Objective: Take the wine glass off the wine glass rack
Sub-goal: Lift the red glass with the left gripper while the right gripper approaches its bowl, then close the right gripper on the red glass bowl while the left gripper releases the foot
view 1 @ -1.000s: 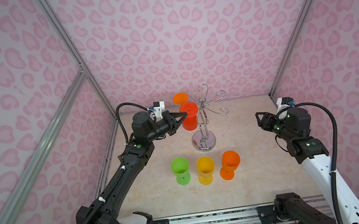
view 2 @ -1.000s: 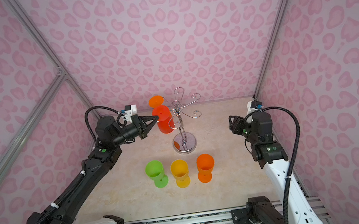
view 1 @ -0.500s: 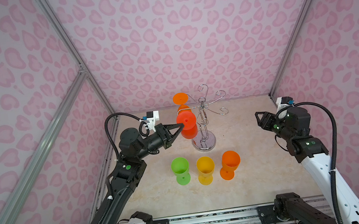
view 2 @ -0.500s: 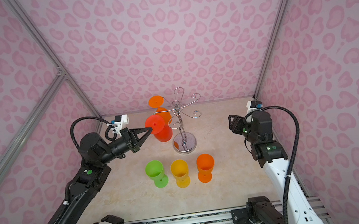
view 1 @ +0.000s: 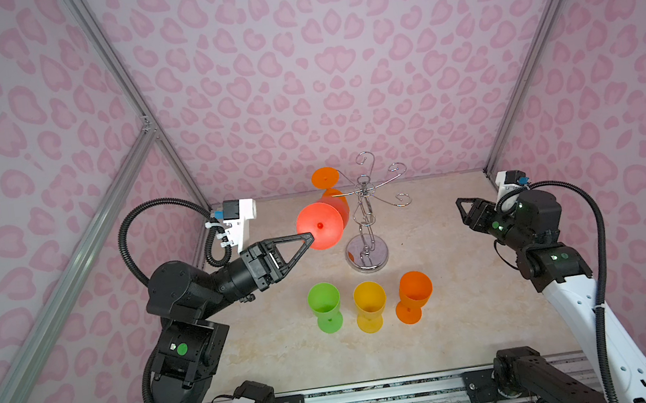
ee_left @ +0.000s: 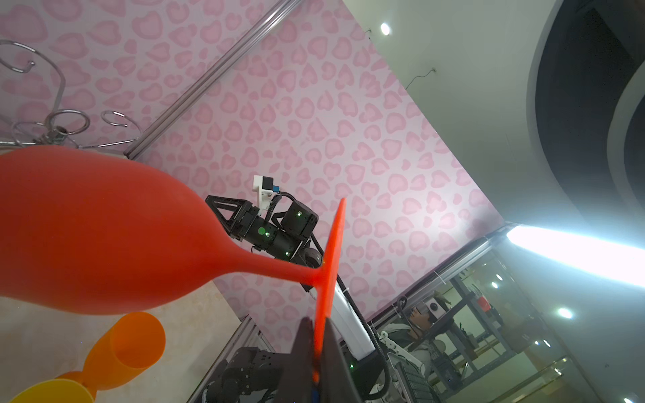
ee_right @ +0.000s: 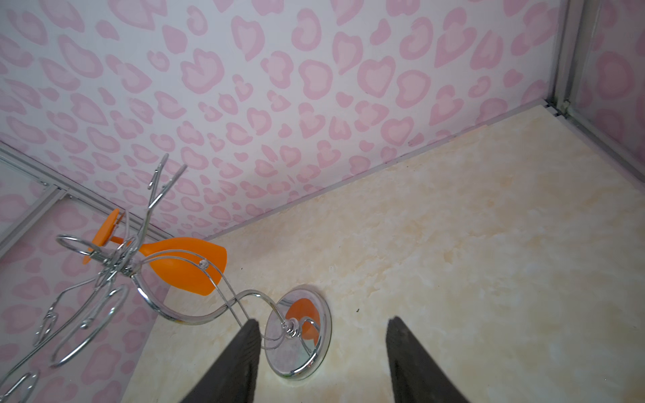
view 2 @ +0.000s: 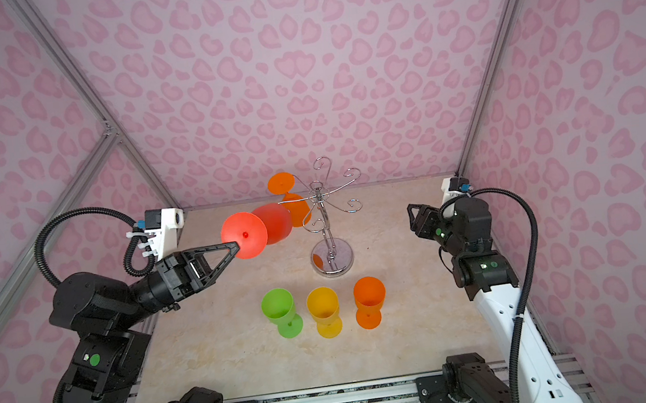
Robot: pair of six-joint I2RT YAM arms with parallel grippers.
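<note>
The red wine glass's foot [view 2: 245,233] is in the robot's left gripper and its bowl is free, so the right gripper should keep on toward the bowl's rim [view 2: 287,216] and close there.
A red wine glass [view 1: 322,227] lies on its side in the air, left of the wine glass rack [view 1: 367,253], off its hooks. My left gripper [view 1: 309,237] is shut on the rim of the glass's foot [ee_left: 331,261], and the bowl [ee_left: 87,237] points toward the rack. The chrome rack [view 2: 332,258] stands at the back middle, with an orange glass [view 2: 281,183] hanging bowl down from a left hook. My right gripper [ee_right: 321,335] hangs open and empty to the right of the rack base [ee_right: 300,345], apart from it.
Green [view 1: 323,298], yellow [view 1: 369,299] and orange [view 1: 415,289] glasses stand upright in a row on the beige table, in front of the rack. Pink patterned walls with metal posts close in the back and both sides.
My left arm has drawn back to the left and toward the front, carrying the red glass away from the rack's hook. The right arm has stayed in place.
</note>
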